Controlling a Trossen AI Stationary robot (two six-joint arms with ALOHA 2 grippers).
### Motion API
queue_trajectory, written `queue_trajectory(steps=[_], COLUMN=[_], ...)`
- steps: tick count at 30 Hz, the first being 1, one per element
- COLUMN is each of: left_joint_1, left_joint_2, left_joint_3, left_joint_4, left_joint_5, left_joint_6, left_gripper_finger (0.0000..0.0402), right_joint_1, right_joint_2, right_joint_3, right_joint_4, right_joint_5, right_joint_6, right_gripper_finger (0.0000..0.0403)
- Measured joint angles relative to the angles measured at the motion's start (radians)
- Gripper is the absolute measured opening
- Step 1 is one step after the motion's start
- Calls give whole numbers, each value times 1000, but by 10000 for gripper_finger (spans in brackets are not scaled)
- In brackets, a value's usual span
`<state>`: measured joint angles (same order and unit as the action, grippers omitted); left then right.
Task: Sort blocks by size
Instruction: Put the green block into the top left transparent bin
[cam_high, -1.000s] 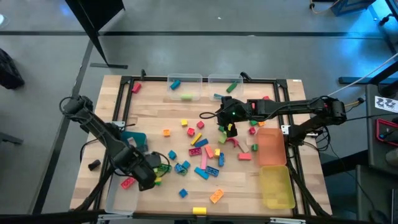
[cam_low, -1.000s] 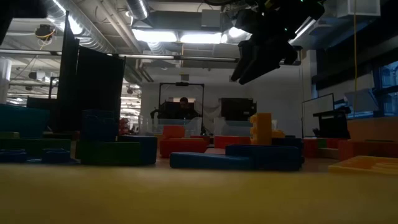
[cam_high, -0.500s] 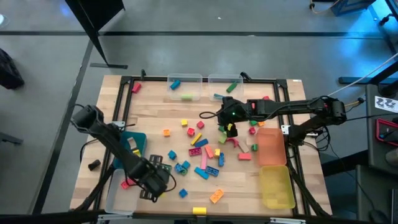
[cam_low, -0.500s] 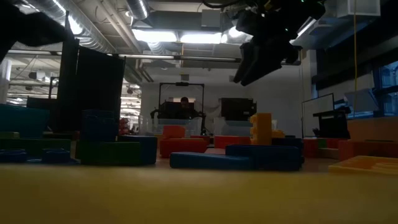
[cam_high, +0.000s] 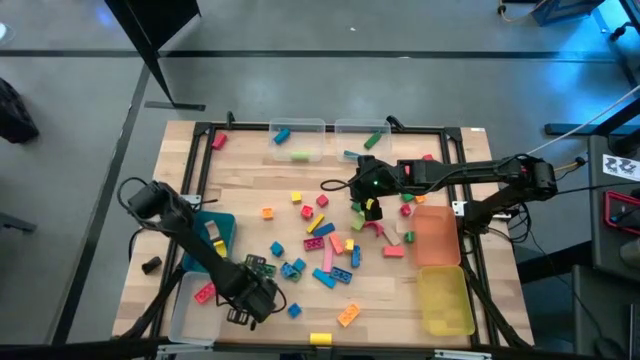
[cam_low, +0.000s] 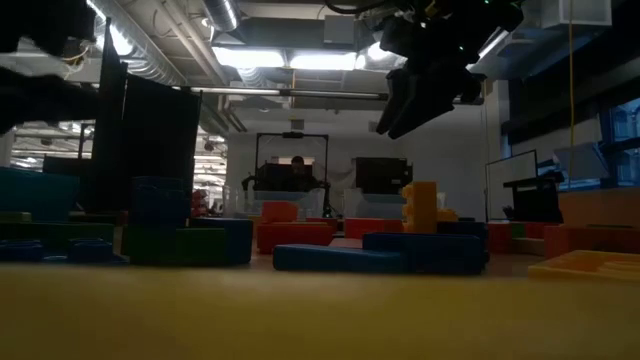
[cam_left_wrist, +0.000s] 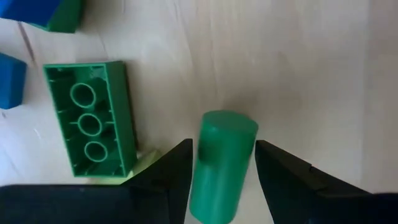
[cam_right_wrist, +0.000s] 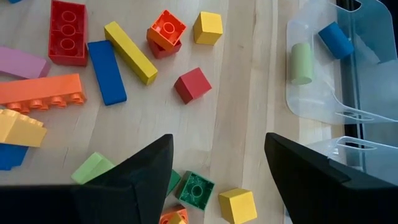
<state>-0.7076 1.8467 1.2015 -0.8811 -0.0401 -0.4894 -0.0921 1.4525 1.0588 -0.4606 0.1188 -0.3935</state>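
Note:
My left gripper is reaching down for the green cylinder (cam_left_wrist: 222, 168), which matches the light green one (cam_high: 300, 156) in the far clear bin. It should grip the green cylinder next and carry it until it hangs over that bin.
Many coloured blocks (cam_high: 325, 245) lie scattered on the middle of the wooden table (cam_high: 400, 300). My left gripper (cam_high: 245, 300) points down near the table's front left, part open over a green cylinder block (cam_left_wrist: 224, 162). Beside it a green brick (cam_left_wrist: 90, 127) lies with its hollow underside up. My right gripper (cam_high: 368, 205) hangs open above the middle of the table, slanting down, with nothing between its fingers (cam_right_wrist: 134, 180). In the low view it shows at the top (cam_low: 420, 95). My left gripper does not hold the green cylinder yet, but has it lined up between the two fingers (cam_left_wrist: 171, 168). The fingers come from above and point down, and the cylinder shows in the gap between them. One end (cam_left_wrist: 227, 124) of it shows past the fingertips in the wrist view; whether a finger touches it, I cannot tell.
Two clear bins (cam_high: 298, 140) (cam_high: 362, 133) with a few blocks stand at the far edge. A blue bin (cam_high: 212, 232) and a clear bin (cam_high: 192, 305) are at the left, an orange bin (cam_high: 435, 235) and a yellow bin (cam_high: 445, 300) at the right.
My left gripper has come down and moved toward the table's near edge and a little to the right, rolling about its own axis as it went. My right gripper has kept still.

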Motion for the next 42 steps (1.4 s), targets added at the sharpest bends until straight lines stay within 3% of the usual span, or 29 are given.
queue_trajectory(steps=[9,15,23,28,34,42], left_joint_1=[19,56,155,234,371,616], left_joint_2=[47,39,2,-53,-140,-225], left_joint_3=[1,2,24,71,123,127], left_joint_4=[8,8,32,33,30,25], left_joint_5=[6,11,12,13,0,-167], left_joint_6=[56,82,140,199,344,700], left_gripper_finger=[128,120,120,120,120,126], right_joint_1=[0,0,-2,-19,-79,-160], right_joint_2=[-2,-2,-4,-4,-4,-4], right_joint_3=[0,0,0,0,0,0], right_joint_4=[-15,-46,-165,-200,-215,-222], right_joint_5=[11,75,193,170,110,43], right_joint_6=[-3,-5,-60,-55,28,164], right_gripper_finger=[253,253,253,253,253,253])
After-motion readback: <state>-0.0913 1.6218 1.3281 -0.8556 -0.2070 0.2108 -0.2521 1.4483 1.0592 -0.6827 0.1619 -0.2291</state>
